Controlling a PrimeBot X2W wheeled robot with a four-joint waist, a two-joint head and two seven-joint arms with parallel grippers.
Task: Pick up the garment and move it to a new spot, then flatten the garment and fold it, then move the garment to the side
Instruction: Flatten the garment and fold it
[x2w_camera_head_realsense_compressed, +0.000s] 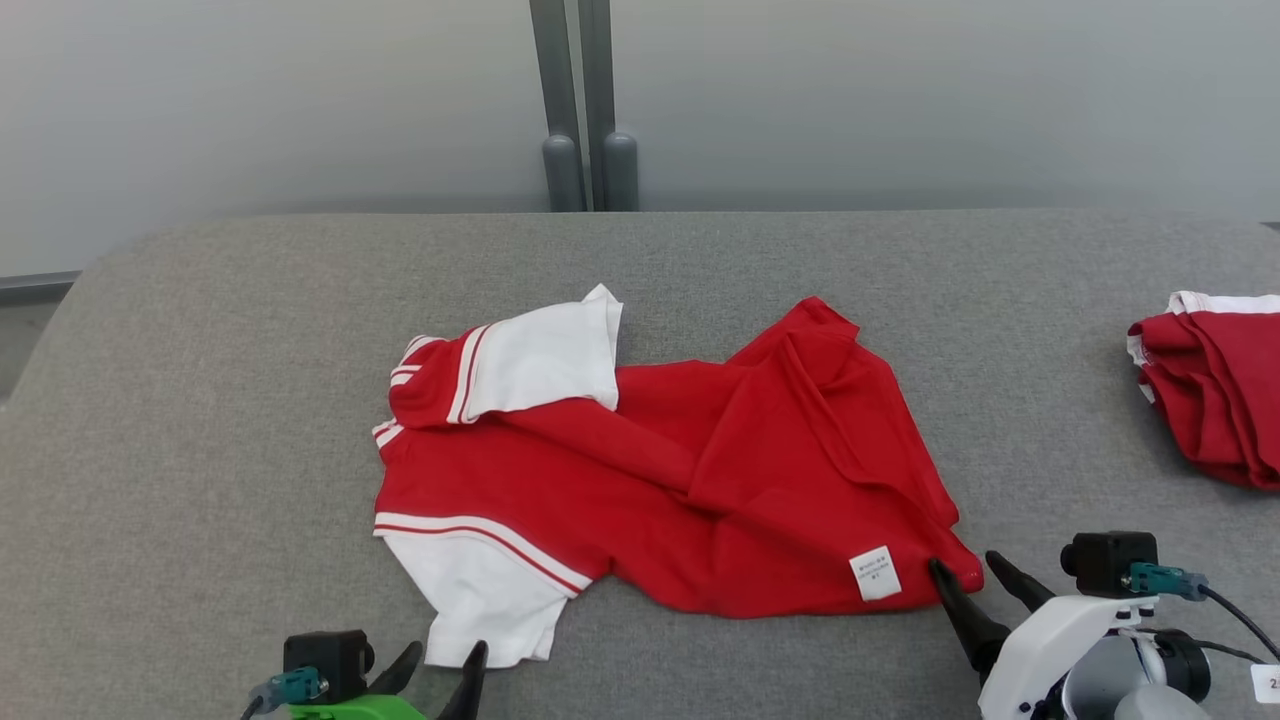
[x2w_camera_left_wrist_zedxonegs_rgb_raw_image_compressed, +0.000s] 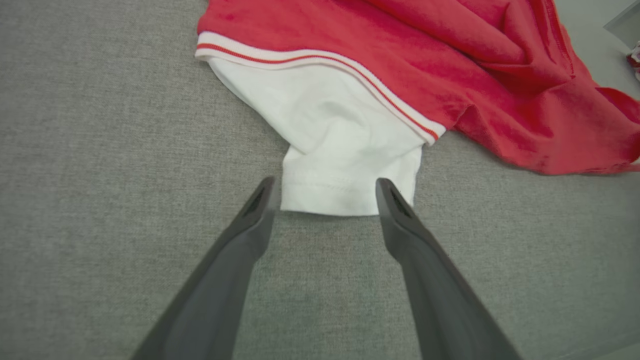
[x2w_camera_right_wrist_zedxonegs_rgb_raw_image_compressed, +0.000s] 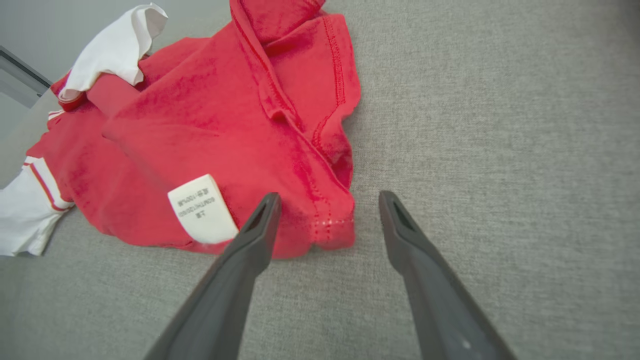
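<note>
My gripper is going to lift and pull the white sleeve. Loose folds (x2w_camera_head_realsense_compressed: 696, 480) slant across the shirt, so the red body (x2w_camera_head_realsense_compressed: 504, 480) will come along and spread out smoother.
The garment (x2w_camera_head_realsense_compressed: 660, 460) is a red shirt with white sleeves, lying crumpled in the middle of the grey table (x2w_camera_head_realsense_compressed: 200, 420). My left gripper (x2w_camera_head_realsense_compressed: 447, 658) stands open at the cuff of the near white sleeve (x2w_camera_left_wrist_zedxonegs_rgb_raw_image_compressed: 340, 145), one finger on each side of the cuff's edge. My right gripper (x2w_camera_head_realsense_compressed: 965, 567) is open at the shirt's near right hem corner (x2w_camera_right_wrist_zedxonegs_rgb_raw_image_compressed: 332, 225), beside a white care label (x2w_camera_right_wrist_zedxonegs_rgb_raw_image_compressed: 200, 207). In the right wrist view the left finger lies over the red cloth and the right finger (x2w_camera_right_wrist_zedxonegs_rgb_raw_image_compressed: 400, 225) is over bare table. Nothing is held.
A second red and white garment (x2w_camera_head_realsense_compressed: 1215, 385) lies bunched at the table's right edge. Grey posts (x2w_camera_head_realsense_compressed: 585, 150) stand behind the table's far edge. Bare grey cloth surface stretches to the left and along the back.
</note>
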